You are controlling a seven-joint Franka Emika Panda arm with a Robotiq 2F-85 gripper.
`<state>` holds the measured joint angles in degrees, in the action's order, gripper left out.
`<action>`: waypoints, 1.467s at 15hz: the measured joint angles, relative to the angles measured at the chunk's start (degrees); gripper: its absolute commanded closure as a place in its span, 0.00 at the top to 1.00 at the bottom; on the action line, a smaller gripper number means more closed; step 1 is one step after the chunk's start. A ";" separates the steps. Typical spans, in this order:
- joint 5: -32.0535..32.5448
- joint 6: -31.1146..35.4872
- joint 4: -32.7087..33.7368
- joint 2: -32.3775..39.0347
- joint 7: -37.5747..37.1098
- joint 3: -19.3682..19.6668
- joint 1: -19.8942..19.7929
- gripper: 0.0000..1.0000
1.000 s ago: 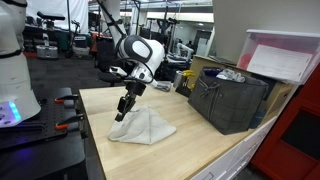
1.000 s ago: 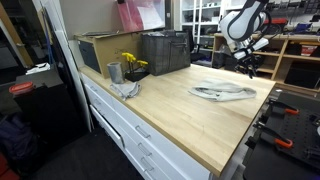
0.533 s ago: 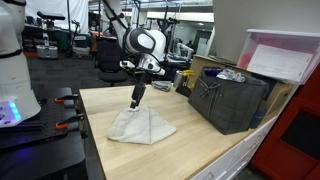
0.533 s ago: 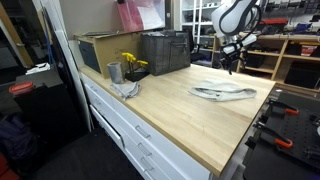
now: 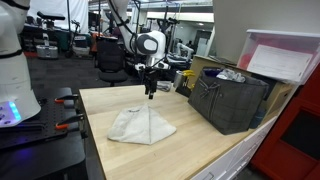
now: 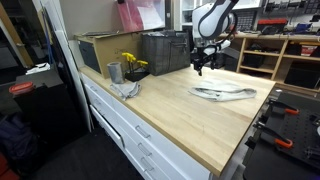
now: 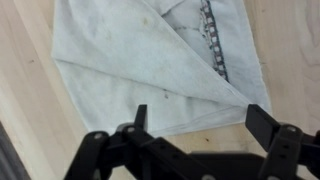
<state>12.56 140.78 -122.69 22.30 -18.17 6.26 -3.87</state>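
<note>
The cloth's corner [image 7: 251,102] beyond the cloth's dark patterned part lies free under the robot's open fingers, so the gripper should keep moving down toward the corner [image 5: 149,107] until it closes there.
A folded white cloth [image 5: 140,126] lies flat on the wooden table [image 5: 210,145]; it also shows as a pale strip, the cloth [image 6: 224,93], and fills the wrist view as the cloth [image 7: 150,60] with a dark patterned band. My gripper [image 5: 151,93] hangs in the air above the cloth's far edge, apart from it, and appears as the gripper [image 6: 199,69] over the table's far end. In the wrist view the gripper [image 7: 198,118] stands open, fingers wide, nothing between them.
A dark tote bag [image 5: 230,98] [image 6: 165,51] with items stands on the table past the cloth. A metal cup [image 6: 114,72], yellow flowers [image 6: 133,63] and a crumpled rag [image 6: 126,89] sit nearby. Clamps [image 5: 62,110] lie beyond the table's edge.
The gripper, already free of the cloth, has moved across above it toward the tote bag side. The cloth now lies still on the table.
</note>
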 measured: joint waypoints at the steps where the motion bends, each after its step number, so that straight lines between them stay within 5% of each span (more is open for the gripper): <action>1: -0.56 0.51 1.40 1.46 3.11 -0.71 0.03 1.00; 5: -2.33 0.53 6.93 6.46 13.97 -2.84 -0.07 1.00; 19: -10.68 -8.12 18.59 16.83 19.22 -6.21 1.09 1.00; 20: -10.68 -8.13 18.61 17.26 21.18 -6.30 1.01 0.98; 21: -10.68 -8.13 18.61 17.64 23.07 -6.35 0.81 0.74; 22: -10.67 -8.13 18.62 17.98 24.95 -6.37 0.51 0.73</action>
<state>1.89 132.65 -104.07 40.28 6.79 -0.11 -3.36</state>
